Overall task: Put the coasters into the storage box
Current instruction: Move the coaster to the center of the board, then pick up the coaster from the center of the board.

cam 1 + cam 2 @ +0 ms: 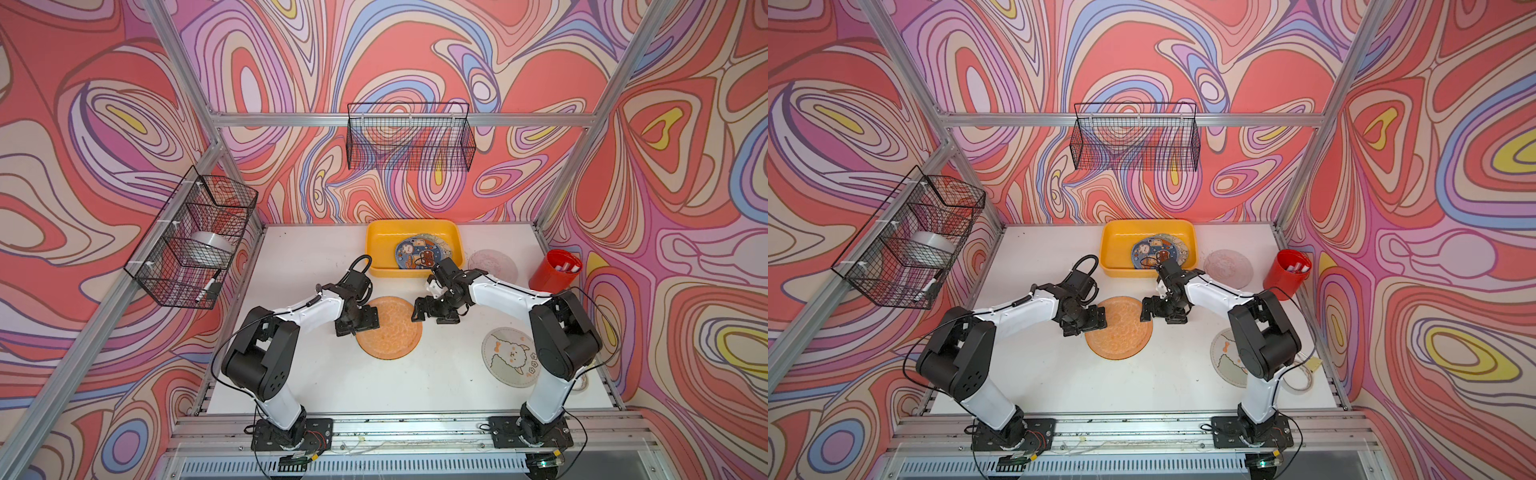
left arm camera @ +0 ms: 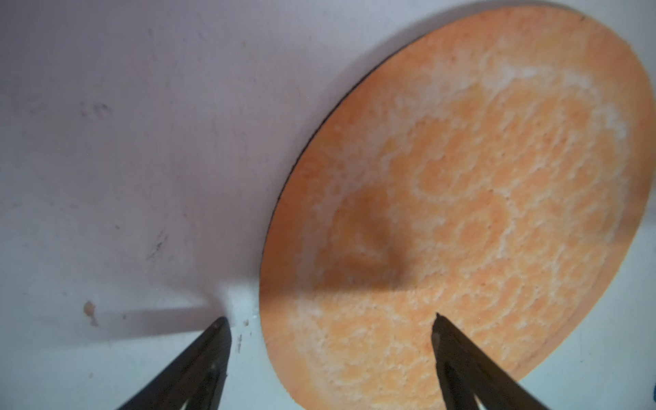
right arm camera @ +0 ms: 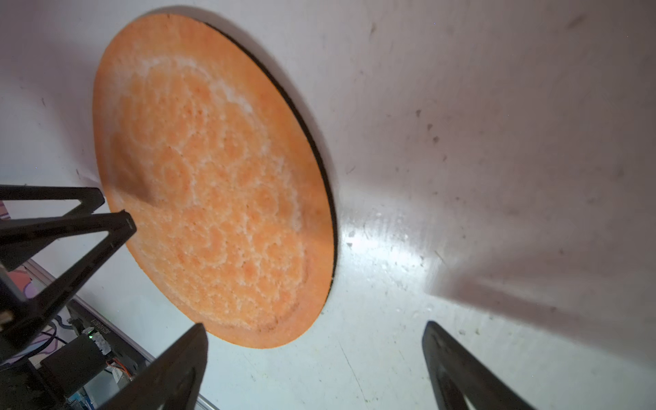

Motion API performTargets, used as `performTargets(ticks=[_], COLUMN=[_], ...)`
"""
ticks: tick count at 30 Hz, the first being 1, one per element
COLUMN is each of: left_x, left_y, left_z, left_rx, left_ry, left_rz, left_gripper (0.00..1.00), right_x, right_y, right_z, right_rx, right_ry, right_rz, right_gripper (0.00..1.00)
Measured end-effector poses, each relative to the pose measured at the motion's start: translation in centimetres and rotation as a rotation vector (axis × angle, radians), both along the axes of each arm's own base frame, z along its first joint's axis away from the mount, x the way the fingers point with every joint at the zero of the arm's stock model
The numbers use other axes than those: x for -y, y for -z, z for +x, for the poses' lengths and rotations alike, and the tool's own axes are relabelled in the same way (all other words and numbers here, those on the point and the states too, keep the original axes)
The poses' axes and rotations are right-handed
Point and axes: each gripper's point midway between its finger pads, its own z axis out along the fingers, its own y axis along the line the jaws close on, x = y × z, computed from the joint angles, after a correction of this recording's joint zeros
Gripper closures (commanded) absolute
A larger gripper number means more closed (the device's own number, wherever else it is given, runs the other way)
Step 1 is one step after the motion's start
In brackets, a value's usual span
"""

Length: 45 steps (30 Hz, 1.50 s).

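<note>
My right gripper needs to come in from its place astride the coaster's rim [image 1: 419,335], move farther over the coaster and pinch up a fold, because the orange coaster [image 1: 389,334] is lying flat.
A plain orange coaster [image 1: 392,332] [image 1: 1121,332] lies flat mid-table. My left gripper [image 1: 358,322] [image 2: 330,317] is open and straddles its left rim, one finger over the white table and one over the orange coaster [image 2: 461,213]. My right gripper [image 1: 428,311] [image 3: 316,324] stands open astride the orange coaster's right rim. The yellow storage box [image 1: 374,249] [image 1: 1106,249] holds blue cartoon coasters [image 1: 419,253]. A pale pink coaster [image 1: 492,264] lies right of the box. An alpaca coaster [image 1: 505,357] lies by the right arm.
A red cup [image 1: 555,270] stands at the table's right edge. Black wire baskets hang on the back wall [image 1: 409,137] and the left wall [image 1: 195,241]; the left one holds a white bowl [image 1: 210,245].
</note>
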Motion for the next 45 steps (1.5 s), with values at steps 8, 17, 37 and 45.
performTargets(ticks=[8,17,37,45], left_x=[0.4,0.9,1.9,1.9], left_y=[0.3,0.4,0.5,0.5], left_z=[0.1,0.2,0.4,0.4], left_rx=[-0.005,-0.005,-0.003,-0.003], left_ry=[0.001,0.013,0.040,0.040], left_rz=[-0.015,-0.014,-0.005,0.000], left_gripper=[0.17,0.19,0.24,0.25], right_x=[-0.6,-1.3,-3.3,-3.4], right_y=[0.1,1.8,1.8,1.9], right_z=[-0.2,-0.7,0.1,0.1], right_rx=[-0.002,-0.032,-0.013,-0.012], right_ry=[-0.002,-0.021,-0.019,-0.011], right_rz=[0.017,0.002,0.021,0.018], right_gripper=[0.14,0.17,0.22,0.25])
